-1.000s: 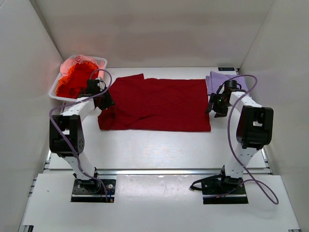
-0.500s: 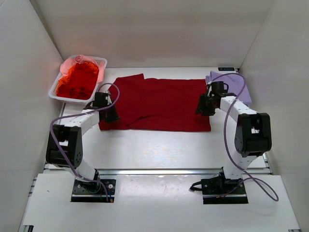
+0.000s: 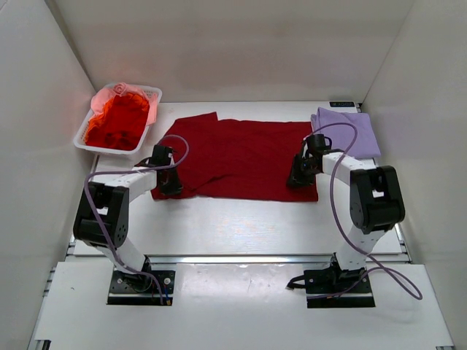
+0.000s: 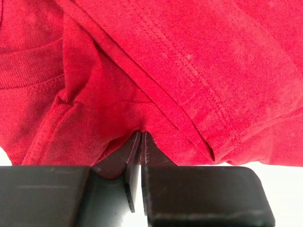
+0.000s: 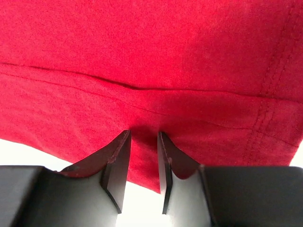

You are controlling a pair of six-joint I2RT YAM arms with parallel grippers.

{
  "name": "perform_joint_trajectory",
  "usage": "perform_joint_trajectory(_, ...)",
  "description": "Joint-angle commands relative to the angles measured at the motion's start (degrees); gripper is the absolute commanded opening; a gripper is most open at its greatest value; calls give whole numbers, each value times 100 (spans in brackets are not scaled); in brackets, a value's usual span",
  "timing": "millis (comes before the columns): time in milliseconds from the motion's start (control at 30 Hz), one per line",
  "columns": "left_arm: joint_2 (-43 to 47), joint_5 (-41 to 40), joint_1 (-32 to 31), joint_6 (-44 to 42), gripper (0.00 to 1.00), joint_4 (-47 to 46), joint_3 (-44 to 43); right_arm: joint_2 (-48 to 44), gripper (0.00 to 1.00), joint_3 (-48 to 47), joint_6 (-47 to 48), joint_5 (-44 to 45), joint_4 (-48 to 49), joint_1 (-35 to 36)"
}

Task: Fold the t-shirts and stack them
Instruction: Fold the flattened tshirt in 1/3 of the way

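Observation:
I can see that the dark red t-shirt's far edge juts out (image 3: 204, 119) in a crooked tip, so next my left gripper pinches that tip (image 3: 214, 115) and draws it toward the basket before I fold the t-shirt.
A large dark red t-shirt (image 3: 241, 157) lies spread flat on the white table. My left gripper (image 3: 169, 187) is at its near left corner. In the left wrist view the jaws (image 4: 141, 133) are pressed together, with bunched red cloth (image 4: 189, 56) pinched at their tips. My right gripper (image 3: 295, 179) is at the shirt's near right corner. Its jaws (image 5: 144, 135) stand a little apart, with the red hem (image 5: 151, 56) running between them. A folded pale lavender t-shirt (image 3: 350, 131) lies at the back right. Orange-red shirts (image 3: 117, 120) and a pink one (image 3: 120, 90) fill the basket.
The white plastic basket (image 3: 155, 95) stands at the back left corner, against the left wall. White walls close in the table on the left, back and right. Both arms' purple cables loop above the table near the shirt's ends.
Both grippers have moved from the shirt's left and right ends toward the near edge and come down onto its near corners. The left jaws have shut on the cloth.

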State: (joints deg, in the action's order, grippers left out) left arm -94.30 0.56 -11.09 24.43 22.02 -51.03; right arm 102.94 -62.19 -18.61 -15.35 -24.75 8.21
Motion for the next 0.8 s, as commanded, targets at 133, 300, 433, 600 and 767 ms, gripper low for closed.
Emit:
perform_joint_trajectory(133,929,295,-384,-254,15,1198,979,-1037,28,1690,-441,217,-294,278)
perform_joint_trajectory(300,2002,348,-605,-236,14,1664,1507,-1688,28,2448,-381,235,-424,138)
perform_joint_trajectory(433,2889,15,-754,-158,14,2112,1438,-2311,30,2940,-398,234,-513,-3)
perform_joint_trajectory(600,3364,498,-88,-534,14,2693,1016,-2778,30,2855,-468,357,-933,-21)
perform_joint_trajectory(767,3603,471,151,-562,30,2527,393,-3464,34,2283,-451,261,-1322,-178)
